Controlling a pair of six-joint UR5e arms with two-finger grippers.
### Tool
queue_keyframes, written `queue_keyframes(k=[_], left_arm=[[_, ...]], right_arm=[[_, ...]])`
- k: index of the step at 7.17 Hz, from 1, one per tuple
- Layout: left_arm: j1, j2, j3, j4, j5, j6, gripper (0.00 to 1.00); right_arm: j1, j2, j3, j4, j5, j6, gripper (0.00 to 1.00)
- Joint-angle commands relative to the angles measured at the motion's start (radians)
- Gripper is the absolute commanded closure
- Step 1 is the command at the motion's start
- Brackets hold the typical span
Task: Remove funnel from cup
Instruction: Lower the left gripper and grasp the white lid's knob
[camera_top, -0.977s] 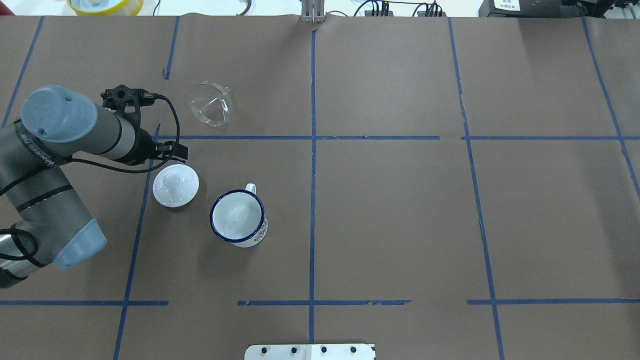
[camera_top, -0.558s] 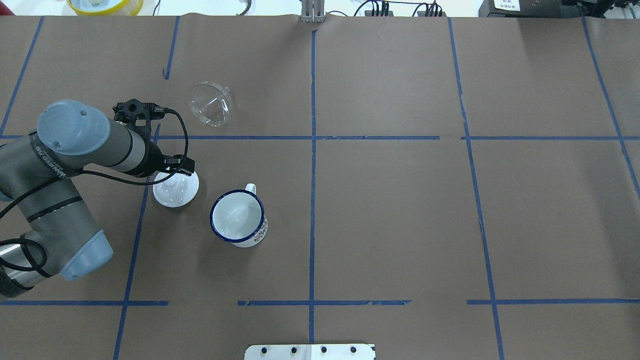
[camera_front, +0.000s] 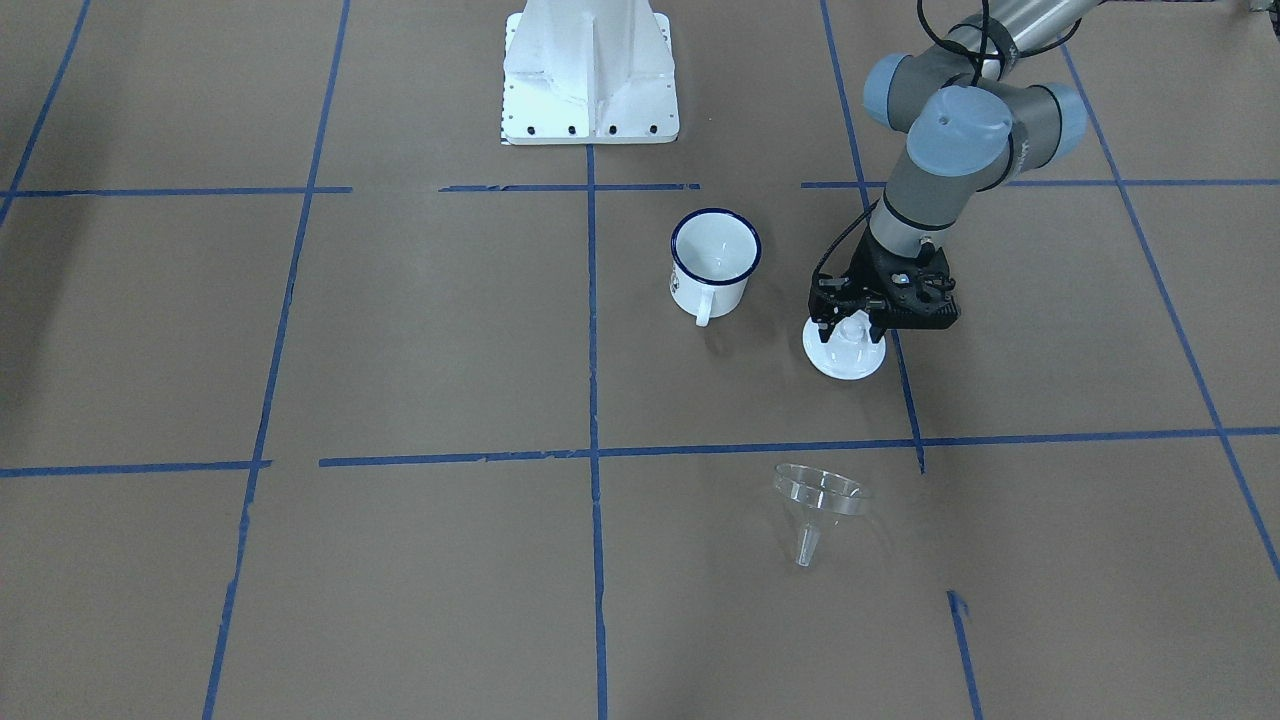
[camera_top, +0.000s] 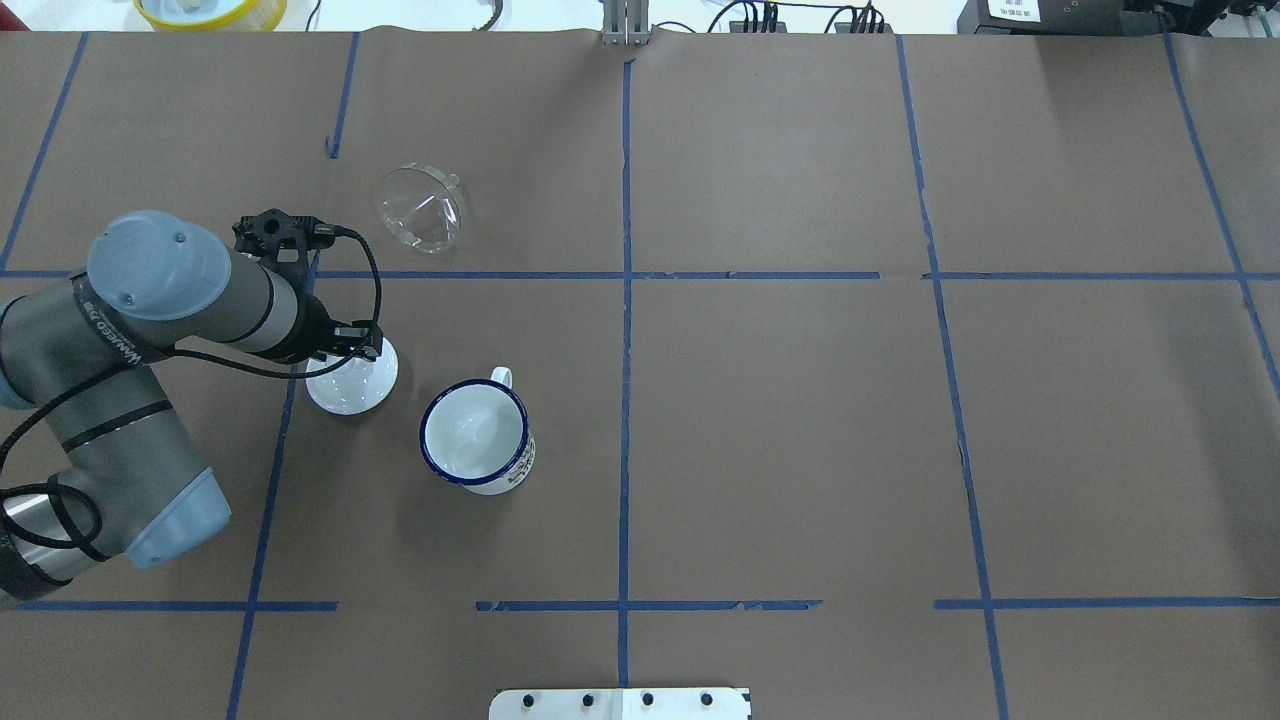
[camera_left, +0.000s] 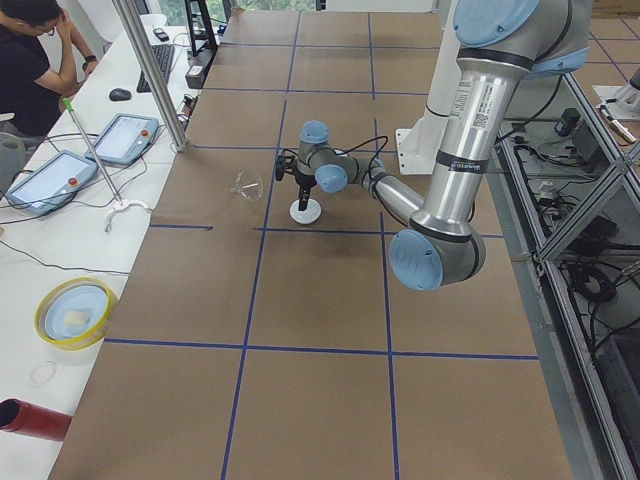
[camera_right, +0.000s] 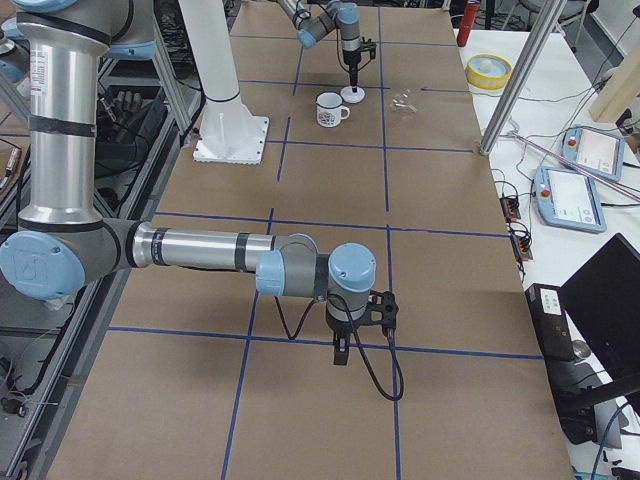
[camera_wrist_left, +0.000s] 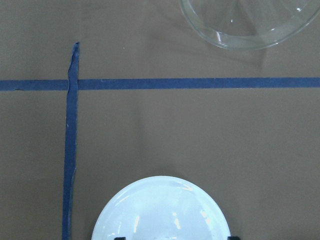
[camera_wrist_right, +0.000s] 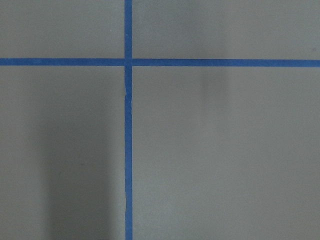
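My left gripper is going to grasp the white lid (camera_front: 846, 353) and carry it to the cup; the lid is about as wide as the cup's opening (camera_front: 716, 246), so it will rest on top of the dark blue rim.
The clear funnel (camera_top: 423, 208) lies on its side on the brown table, out of the cup; it also shows in the front view (camera_front: 815, 495) and at the top of the left wrist view (camera_wrist_left: 250, 25). The white cup (camera_top: 475, 435) with the dark blue rim stands upright and empty, handle toward the far side (camera_front: 712, 255). My left gripper (camera_front: 848, 335) is open and low over a white lid (camera_front: 845, 358), its fingers on either side of the knob. My right gripper (camera_right: 340, 355) shows only in the exterior right view, above bare table far from these things; I cannot tell whether it is open or shut.
The white lid (camera_top: 352, 380) lies just left of the cup. Blue tape lines (camera_top: 625, 275) cross the brown table cover. The white robot base plate (camera_front: 590, 70) is at the near edge. A yellow dish (camera_top: 210, 10) sits beyond the far left edge.
My left arm has swung toward the cup side and down, bringing the gripper from the lid's far-left edge to over the lid's knob. Funnel, cup and lid have not moved.
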Motion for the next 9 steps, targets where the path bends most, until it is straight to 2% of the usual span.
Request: queue_keyframes(k=[1, 3, 4, 5, 6, 9], left_arm=[[0.0, 0.004, 0.001, 0.0, 0.0, 0.004, 0.62], [0.0, 0.006, -0.008, 0.005, 0.0, 0.008, 0.62], [-0.001, 0.006, -0.018, 0.008, -0.001, 0.008, 0.68], [-0.004, 0.006, -0.03, 0.009, -0.001, 0.008, 0.96], [-0.011, 0.009, -0.06, 0.026, -0.003, 0.01, 1.0], [-0.03, -0.016, -0.308, 0.355, -0.007, 0.03, 1.0]], right_arm=[[0.0, 0.0, 0.0, 0.0, 0.0, 0.0, 0.0], [0.0, 0.0, 0.0, 0.0, 0.0, 0.0, 0.0], [0.0, 0.0, 0.0, 0.0, 0.0, 0.0, 0.0], [0.0, 0.0, 0.0, 0.0, 0.0, 0.0, 0.0], [0.0, 0.0, 0.0, 0.0, 0.0, 0.0, 0.0], [0.0, 0.0, 0.0, 0.0, 0.0, 0.0, 0.0]])
